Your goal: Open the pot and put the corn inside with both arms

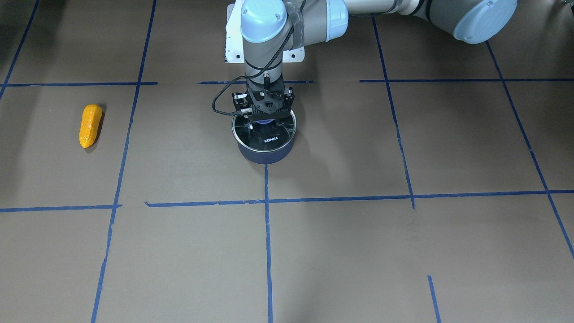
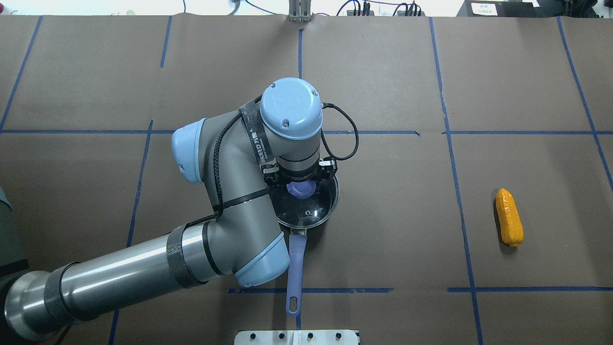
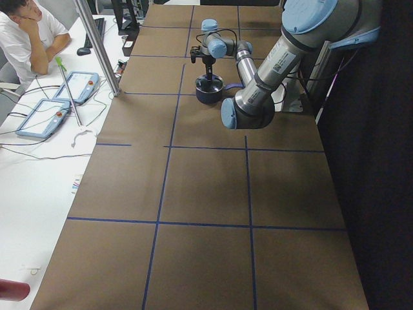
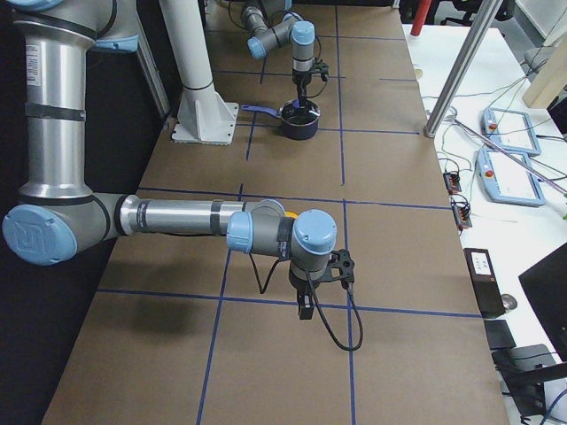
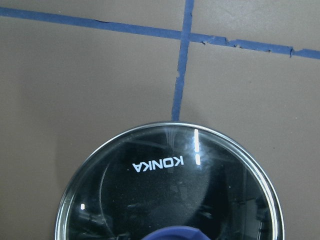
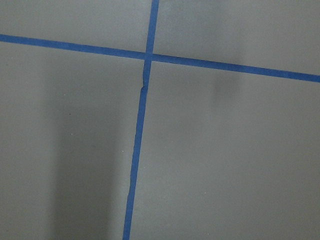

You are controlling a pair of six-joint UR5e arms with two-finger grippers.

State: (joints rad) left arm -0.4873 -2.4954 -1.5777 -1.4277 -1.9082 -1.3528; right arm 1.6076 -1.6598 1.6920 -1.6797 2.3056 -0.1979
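Observation:
The glass lid shows only even black (image 1: pixel 280 130) through it, so I should expect an empty pot (image 1: pixel 265 155) when I raise the lid by its purple knob.
The dark navy pot (image 1: pixel 264 154) stands mid-table with its glass lid (image 5: pixel 165 190) marked KONKA seated on it. Its purple-blue handle (image 2: pixel 296 268) points toward the robot base. My left gripper (image 1: pixel 264 120) hangs straight down over the lid, its jaws spread on either side of the purple knob (image 2: pixel 301 189). The fingertips themselves are hidden. The orange-yellow corn (image 2: pixel 509 216) lies on the table far to the robot's right, which is the left in the front view (image 1: pixel 90 126). My right gripper (image 4: pixel 306 305) shows only in the right side view, hanging above bare table, and I cannot tell whether it is open or shut.
The brown table (image 2: pixel 392 230) is marked with blue tape lines. The white base stand (image 4: pixel 202 115) is at the robot's edge. Beside the table's far side is a desk with tablets (image 3: pixel 77 87), cables and a seated person (image 3: pixel 29 39).

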